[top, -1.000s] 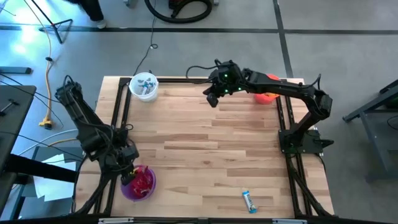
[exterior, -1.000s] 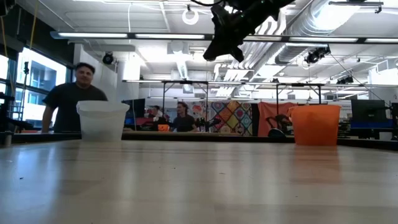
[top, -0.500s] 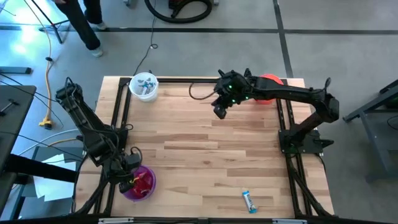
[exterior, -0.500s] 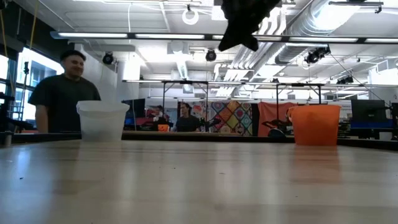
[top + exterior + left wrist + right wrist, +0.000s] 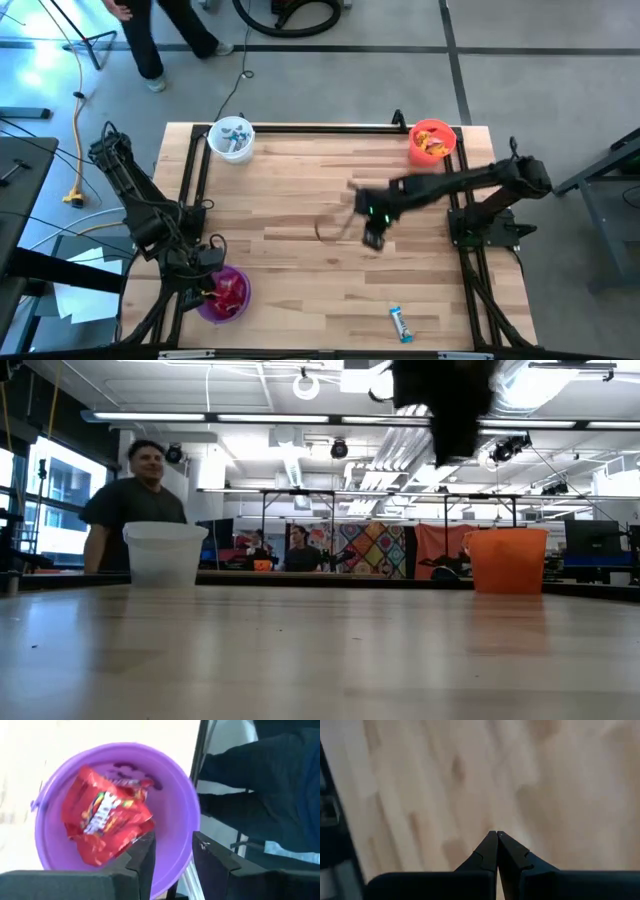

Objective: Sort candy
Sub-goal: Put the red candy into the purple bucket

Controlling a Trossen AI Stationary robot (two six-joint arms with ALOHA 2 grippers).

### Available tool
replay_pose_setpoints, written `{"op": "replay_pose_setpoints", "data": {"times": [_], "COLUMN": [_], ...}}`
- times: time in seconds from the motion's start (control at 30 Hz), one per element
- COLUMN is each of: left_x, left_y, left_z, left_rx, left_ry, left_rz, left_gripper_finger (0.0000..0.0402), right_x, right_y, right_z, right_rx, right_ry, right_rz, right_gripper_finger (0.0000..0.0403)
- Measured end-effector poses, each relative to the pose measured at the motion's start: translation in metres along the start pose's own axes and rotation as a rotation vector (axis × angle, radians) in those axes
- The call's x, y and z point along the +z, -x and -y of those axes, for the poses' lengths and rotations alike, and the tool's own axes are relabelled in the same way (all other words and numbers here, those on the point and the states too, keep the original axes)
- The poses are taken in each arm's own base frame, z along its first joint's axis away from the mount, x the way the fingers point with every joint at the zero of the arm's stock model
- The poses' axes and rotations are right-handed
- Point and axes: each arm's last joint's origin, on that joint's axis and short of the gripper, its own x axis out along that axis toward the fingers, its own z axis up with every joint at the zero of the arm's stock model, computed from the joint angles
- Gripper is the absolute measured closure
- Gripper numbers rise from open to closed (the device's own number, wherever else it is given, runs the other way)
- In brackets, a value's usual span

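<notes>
The robot's right gripper should first bring the light-blue candy (image 5: 401,324) to the table's middle (image 5: 318,265), because the candy is far from the left gripper and the white bucket.
A purple bucket (image 5: 243,292) stands at the table's near left corner with red candy packs (image 5: 107,817) lying in it. My left gripper (image 5: 172,845) hangs open just above the bucket's rim (image 5: 177,790), with nothing between its fingers; in the high view my left gripper (image 5: 207,263) sits at the bucket's far-left side. My right gripper (image 5: 372,238) is shut and empty, above bare wood right of the table's middle (image 5: 497,836). One light-blue candy (image 5: 401,323) lies flat on the table near the front edge.
A white bucket (image 5: 232,138) with light-blue candy stands at the far left, and an orange bucket (image 5: 432,141) with yellow-orange candy at the far right. A black frame (image 5: 320,127) borders the table. A person (image 5: 135,500) walks beyond the far edge.
My right gripper has swung from the far edge beside the orange bucket toward the near edge and a little to the right, sinking and tipping more steeply downward, still shut. The person beyond the far edge has walked along.
</notes>
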Motion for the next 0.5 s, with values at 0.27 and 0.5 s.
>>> {"op": "replay_pose_setpoints", "data": {"times": [0.27, 0.5], "left_x": [0.007, 0.003], "left_y": [0.003, -0.011], "left_z": [0.001, -0.012], "left_rx": [-0.012, 0.037], "left_ry": [-0.062, -0.117], "left_rz": [0.032, 0.025], "left_gripper_finger": [0.0292, 0.0347], "right_x": [-0.07, -0.109], "right_y": [-0.051, -0.052], "right_z": [-0.041, -0.08], "right_rx": [0.091, 0.102], "right_ry": [-0.196, -0.363], "right_rz": [-0.166, -0.213], "right_gripper_finger": [0.0403, 0.0399]}}
